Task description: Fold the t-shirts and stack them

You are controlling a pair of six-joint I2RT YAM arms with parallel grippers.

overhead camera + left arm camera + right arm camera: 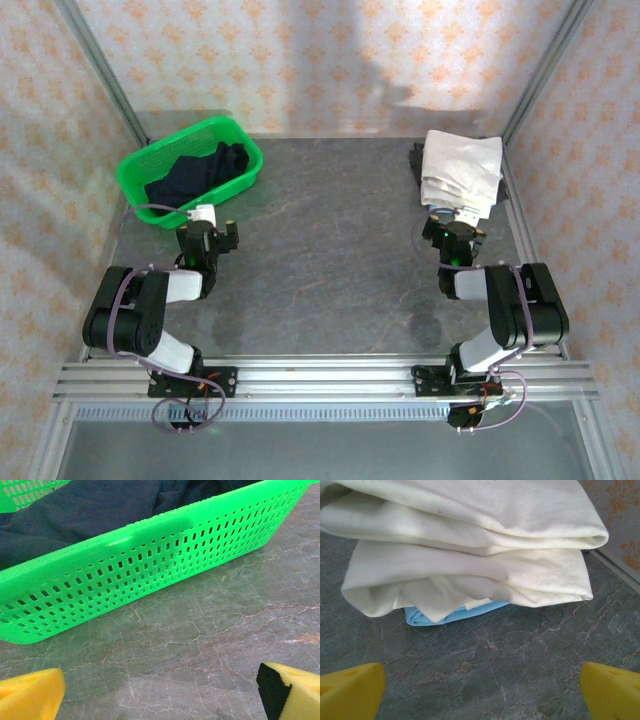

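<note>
I should grip the basket's rim [257,163] with my left gripper and turn the basket along the side wall before lifting the navy t-shirt, because the green basket [158,168] lies at a slant across the back corner.
A dark navy t-shirt [195,172] lies crumpled inside the green mesh basket [158,156] at the back left; its cloth [85,510] stays within the basket's rim [150,527]. A folded white t-shirt [460,168] rests at the back right, and its stacked layers [470,545] lie on top of a light blue cloth [445,614]. My left gripper [208,222] stands open just in front of the basket, nothing between its yellow fingertips [30,692]. In front of the white bundle my right gripper [455,222] is open too, its yellow fingertips [612,690] wide apart over bare table.
The dark marbled table [330,250] runs free across its middle between the two arms. Patterned walls and a metal frame [525,95] close in the sides and back. A frame rail [620,567] lies close to the right of the white bundle.
</note>
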